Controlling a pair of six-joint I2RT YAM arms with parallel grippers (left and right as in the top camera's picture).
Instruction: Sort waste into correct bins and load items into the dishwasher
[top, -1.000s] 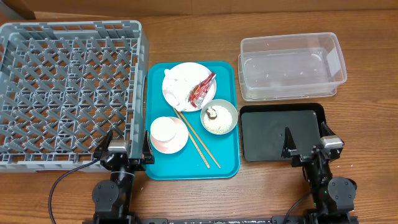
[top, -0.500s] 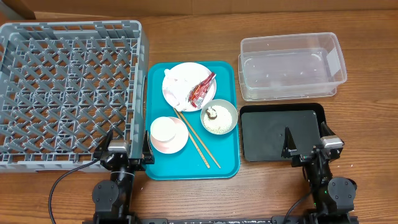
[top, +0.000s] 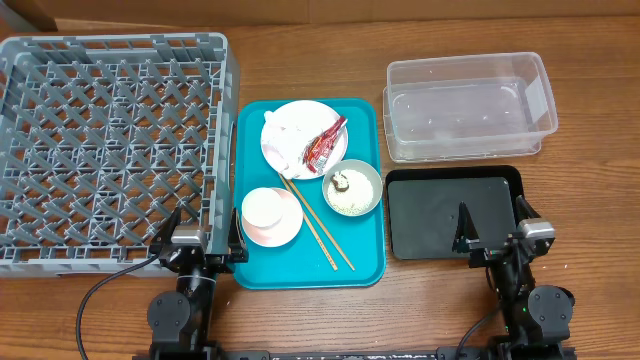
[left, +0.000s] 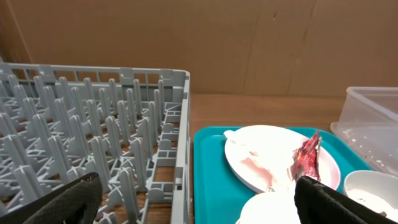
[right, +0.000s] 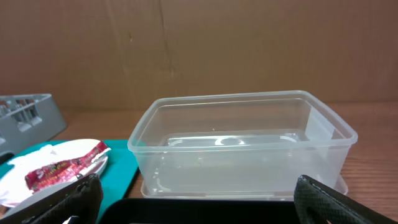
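Note:
Tissue and a red wrapper (top: 312, 148) are on the white plate, so the robot's right gripper should put them into the clear tub (top: 470, 105) before the robot racks the plate.
On the teal tray (top: 362, 252) a white plate (top: 300, 115) holds crumpled tissue (top: 282, 136) and a red wrapper (top: 325, 144). A grey-green bowl (top: 362, 190) holds rice and a brown scrap (top: 341, 181). A white cup (top: 264, 207) sits in the pink bowl (top: 285, 231), with two chopsticks (top: 316, 226) beside it. The grey dish rack (top: 110, 140) is on the left. The clear tub (top: 468, 105) and black tray (top: 430, 215) are on the right. My left gripper (top: 202, 232) (left: 199, 202) is open at the rack's near right corner. My right gripper (top: 492, 228) (right: 199, 202) is open over the black tray's near edge.
A cardboard wall runs along the back of the wooden table (top: 300, 60). In the left wrist view the rack wall (left: 181, 124) stands just left of the teal tray (left: 211, 168). The clear tub (right: 242, 143) fills the right wrist view.

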